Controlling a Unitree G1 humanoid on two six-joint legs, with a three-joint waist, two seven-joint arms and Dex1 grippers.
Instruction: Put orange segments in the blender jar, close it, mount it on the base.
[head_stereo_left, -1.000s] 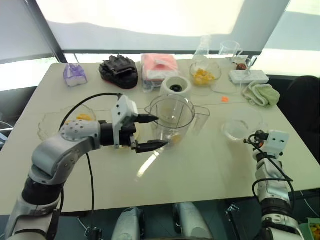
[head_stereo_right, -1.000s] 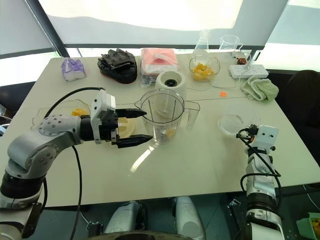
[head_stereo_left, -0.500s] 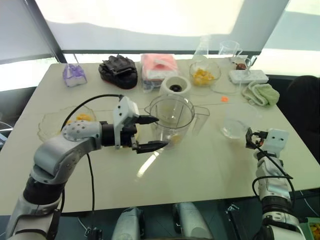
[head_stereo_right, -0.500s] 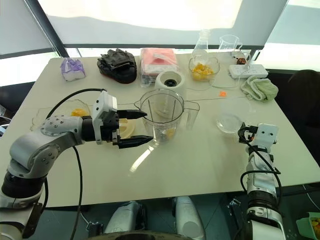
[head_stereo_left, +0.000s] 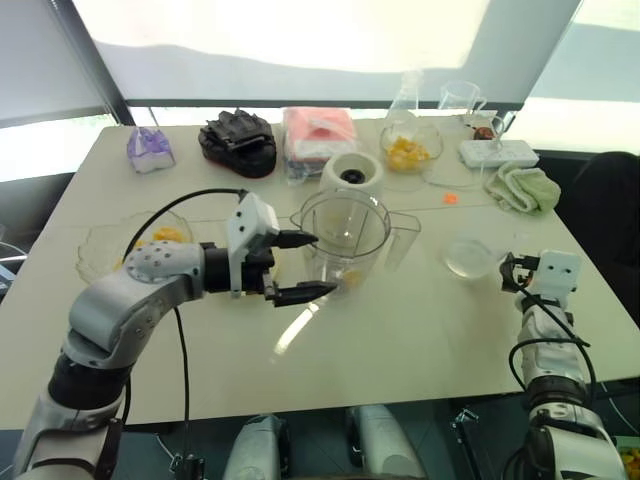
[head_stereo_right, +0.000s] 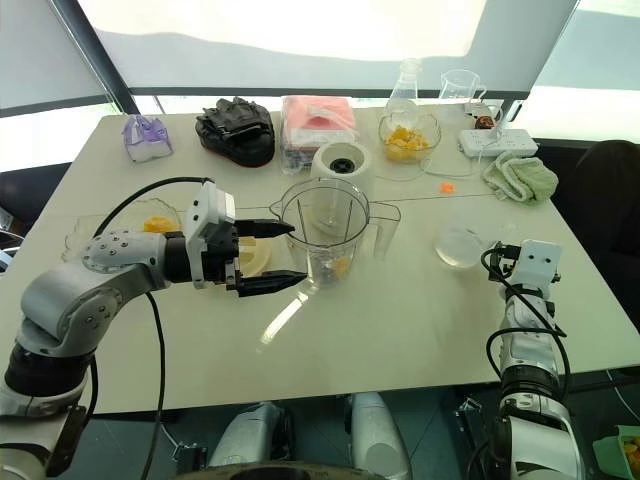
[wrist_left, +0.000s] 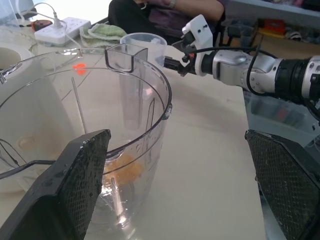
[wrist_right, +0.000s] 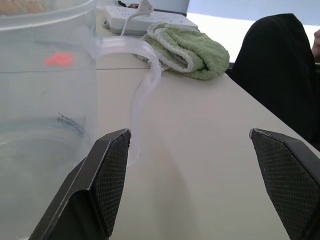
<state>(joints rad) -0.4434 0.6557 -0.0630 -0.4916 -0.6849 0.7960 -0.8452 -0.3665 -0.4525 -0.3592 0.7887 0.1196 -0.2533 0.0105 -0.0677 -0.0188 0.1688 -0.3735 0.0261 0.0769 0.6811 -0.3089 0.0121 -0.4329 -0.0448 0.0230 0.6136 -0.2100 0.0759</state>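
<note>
Next, my open right gripper centers its fingers around the handle's lower end (wrist_right: 134, 145) before it closes, because the clear cup's handle (wrist_right: 148, 80) is off the gripper's middle.
The blender jar (head_stereo_left: 345, 235) stands upright and uncovered mid-table, with a few orange segments (wrist_left: 122, 167) at its bottom. More segments lie in a glass bowl (head_stereo_left: 405, 152) at the back and in a shallow bowl (head_stereo_left: 167, 236) at the left. The cream base (head_stereo_left: 352, 174) sits just behind the jar. My left gripper (head_stereo_left: 322, 264) is open and level, its fingers right beside the jar's left wall. At the right, my right gripper (head_stereo_right: 497, 258) is open next to a small clear cup (head_stereo_left: 468, 255). The cup's handle (wrist_right: 145, 75) is near one finger (wrist_right: 112, 170), and nothing is between the fingers.
Along the far edge lie a purple item (head_stereo_left: 150, 150), a black bundle (head_stereo_left: 238, 142), a pink pack (head_stereo_left: 318, 135), a glass flask (head_stereo_left: 405, 95), a beaker (head_stereo_left: 460, 100) and a power strip (head_stereo_left: 497, 152). A green cloth (head_stereo_left: 522, 187) and an orange scrap (head_stereo_left: 449, 198) lie at the right.
My right gripper has opened and let go of the clear cup, which now stands on the table. That hand has shifted slightly to the right. The left arm has not moved.
</note>
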